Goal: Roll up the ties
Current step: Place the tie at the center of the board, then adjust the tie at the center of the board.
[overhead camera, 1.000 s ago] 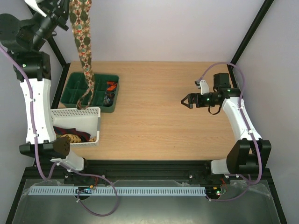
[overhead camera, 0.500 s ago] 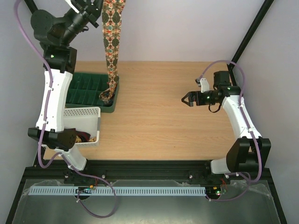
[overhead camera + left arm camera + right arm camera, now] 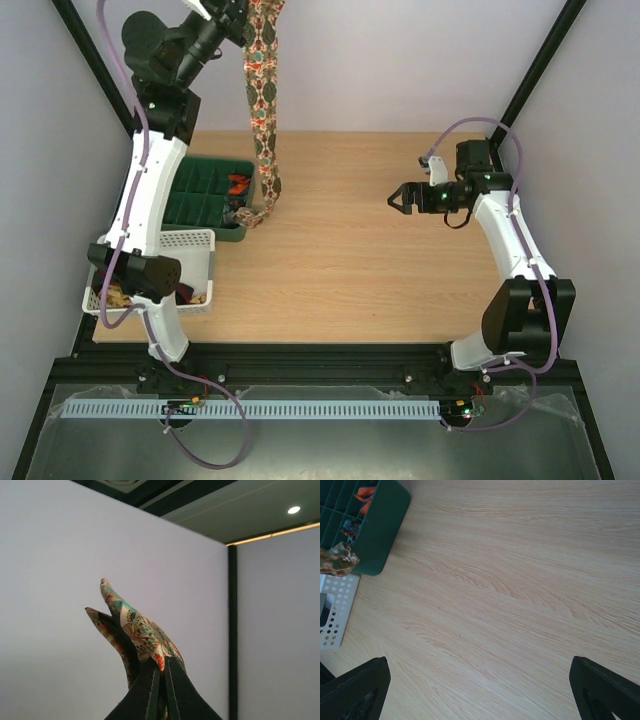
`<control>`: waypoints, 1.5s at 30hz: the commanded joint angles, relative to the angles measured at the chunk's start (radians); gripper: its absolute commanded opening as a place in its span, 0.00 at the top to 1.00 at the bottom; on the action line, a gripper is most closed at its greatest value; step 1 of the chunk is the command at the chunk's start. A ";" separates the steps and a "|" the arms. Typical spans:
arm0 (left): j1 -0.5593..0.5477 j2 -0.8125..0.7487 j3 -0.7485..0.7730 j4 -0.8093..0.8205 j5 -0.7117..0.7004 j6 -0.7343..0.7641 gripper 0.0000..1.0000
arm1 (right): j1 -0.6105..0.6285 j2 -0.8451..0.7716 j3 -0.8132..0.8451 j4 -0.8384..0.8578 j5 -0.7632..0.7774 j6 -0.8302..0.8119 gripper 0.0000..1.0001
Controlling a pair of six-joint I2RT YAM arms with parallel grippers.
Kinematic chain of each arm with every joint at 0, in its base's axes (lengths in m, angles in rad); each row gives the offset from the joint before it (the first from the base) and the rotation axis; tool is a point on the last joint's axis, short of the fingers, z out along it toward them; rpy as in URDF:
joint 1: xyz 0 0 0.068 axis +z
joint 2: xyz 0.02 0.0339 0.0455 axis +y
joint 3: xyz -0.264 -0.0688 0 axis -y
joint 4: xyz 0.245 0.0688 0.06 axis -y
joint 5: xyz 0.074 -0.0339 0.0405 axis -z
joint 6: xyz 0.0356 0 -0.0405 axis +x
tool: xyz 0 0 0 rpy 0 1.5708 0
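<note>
Next, I lay the tie across the open table (image 3: 375, 230) with my left gripper first, because the tie's lower end (image 3: 252, 217) hangs by the green tray, far from my right gripper.
My left gripper (image 3: 238, 12) is raised high at the back left and is shut on the floral-patterned tie (image 3: 264, 100). The tie hangs down as a long strip; its lower end (image 3: 255, 214) rests at the right edge of the green tray (image 3: 190, 196). In the left wrist view the tie (image 3: 135, 627) folds over the closed fingertips (image 3: 161, 680). My right gripper (image 3: 397, 198) is open and empty above the table at the right. The tie's tip shows in the right wrist view (image 3: 337, 560). An orange-red tie (image 3: 238, 182) lies in a tray compartment.
A white perforated basket (image 3: 190, 242) at the near left holds more ties, partly hidden by the left arm. The green tray (image 3: 382, 530) and basket (image 3: 332, 615) also show at the left of the right wrist view. Black frame posts stand at the back corners.
My left arm has swung right with the tie, dragging its lower end from the tray's middle to its right edge. My right gripper has shifted slightly back.
</note>
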 commanded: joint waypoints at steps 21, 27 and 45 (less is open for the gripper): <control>-0.642 0.269 -0.215 -0.107 -0.129 0.598 0.52 | -0.467 0.198 0.279 -0.183 0.109 -0.029 0.02; -0.618 0.241 -0.218 -0.282 -0.058 0.628 0.01 | -0.476 0.211 0.351 -0.245 0.153 -0.097 0.01; -0.278 0.320 -0.258 -0.840 0.051 0.822 0.01 | -0.285 0.472 0.374 -0.559 0.384 -0.552 0.05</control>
